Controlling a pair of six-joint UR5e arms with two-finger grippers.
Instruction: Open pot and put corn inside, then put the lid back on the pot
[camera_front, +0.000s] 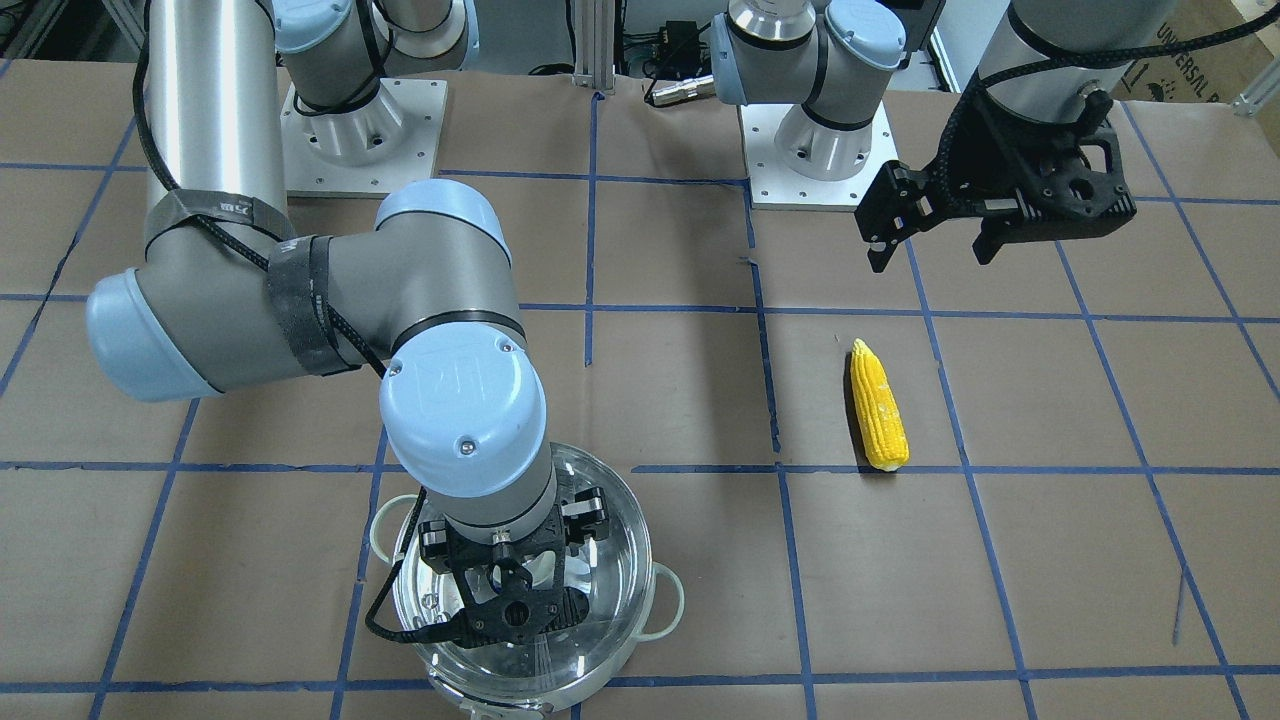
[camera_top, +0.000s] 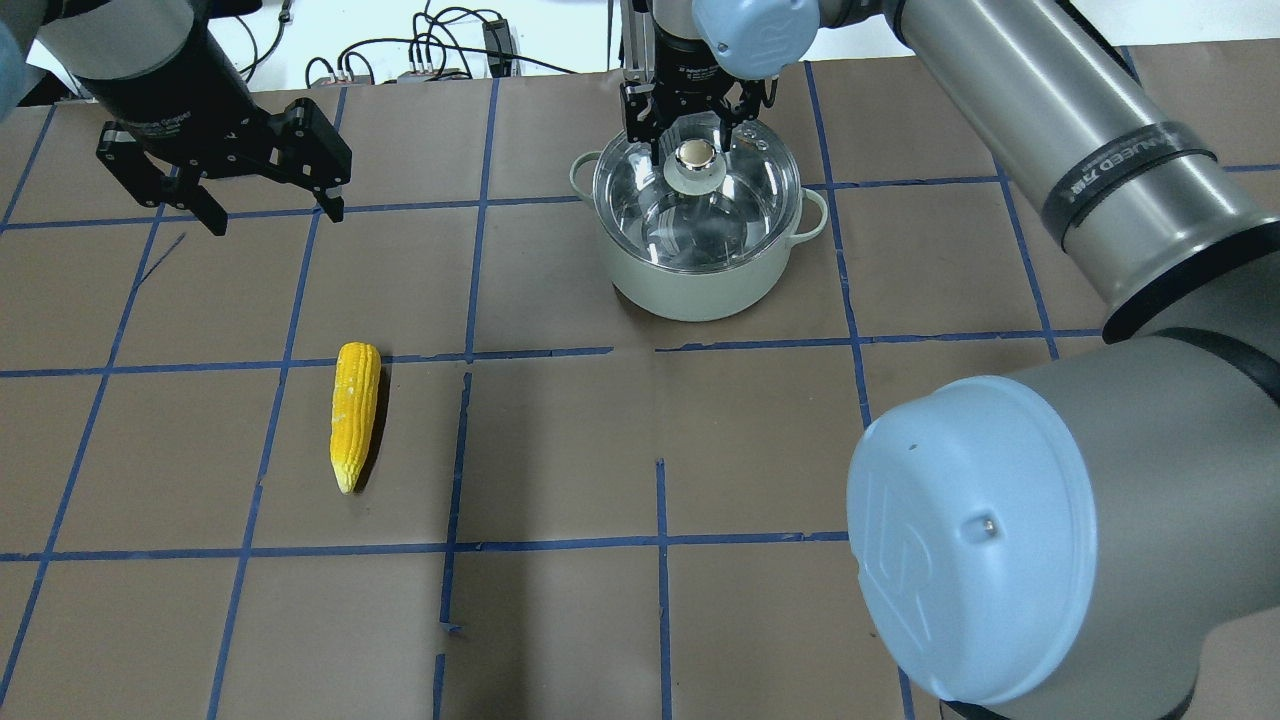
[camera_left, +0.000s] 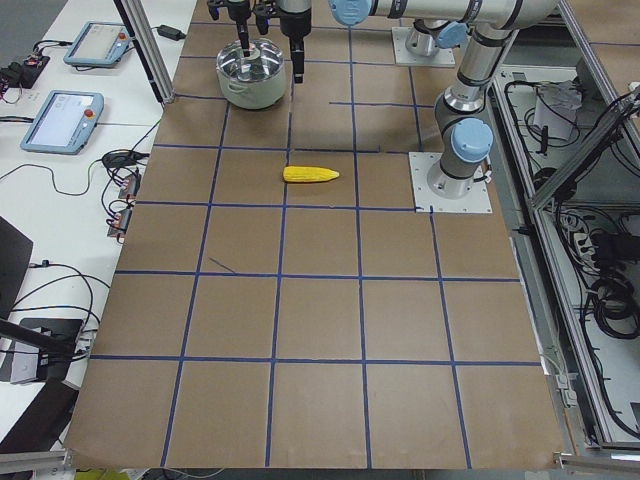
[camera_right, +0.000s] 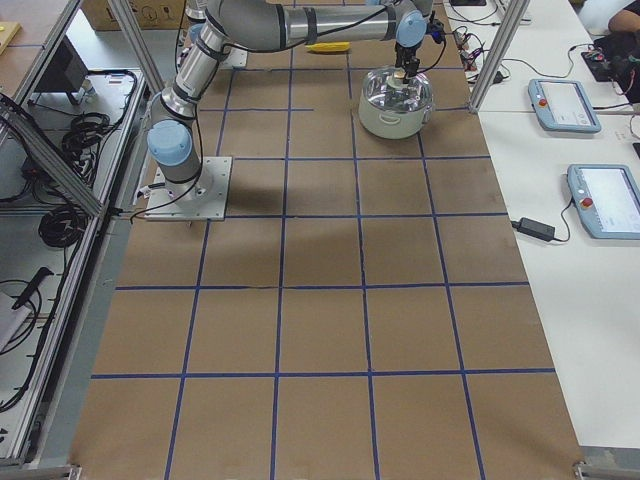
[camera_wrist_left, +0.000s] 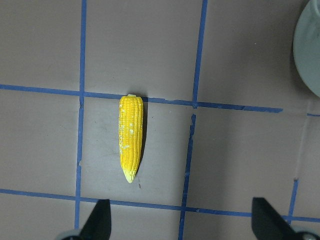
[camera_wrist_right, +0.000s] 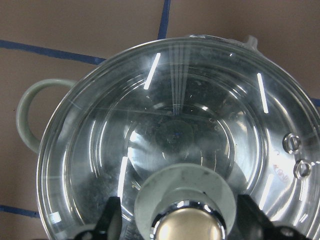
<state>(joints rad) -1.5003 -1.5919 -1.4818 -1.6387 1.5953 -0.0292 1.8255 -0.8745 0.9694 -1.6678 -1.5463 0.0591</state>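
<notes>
My gripper will bring the glass lid off and leave the pot behind when it lifts, because the glass lid's rim (camera_front: 637, 506) is unbroken all along and clear of the pot's handles.
The pot (camera_top: 700, 290) stands at the far middle of the table with its glass lid (camera_top: 745, 205) on it. The lid's knob (camera_top: 692, 155) sits between the fingers of my right gripper (camera_top: 690, 148), which is open around the knob; small gaps show on both sides in the right wrist view (camera_wrist_right: 178, 215). The yellow corn (camera_top: 355, 415) lies flat on the paper at the left, its point toward the robot. My left gripper (camera_top: 275, 215) is open and empty, held above the table beyond the corn. The left wrist view shows the corn (camera_wrist_left: 131, 137) below it.
Brown paper with a blue tape grid covers the table (camera_top: 560, 450). The right arm's elbow (camera_top: 1010, 540) fills the near right of the overhead view. The pot's pale loop handles (camera_front: 665, 600) stick out at its sides. Tablets (camera_left: 62, 118) lie on the side bench.
</notes>
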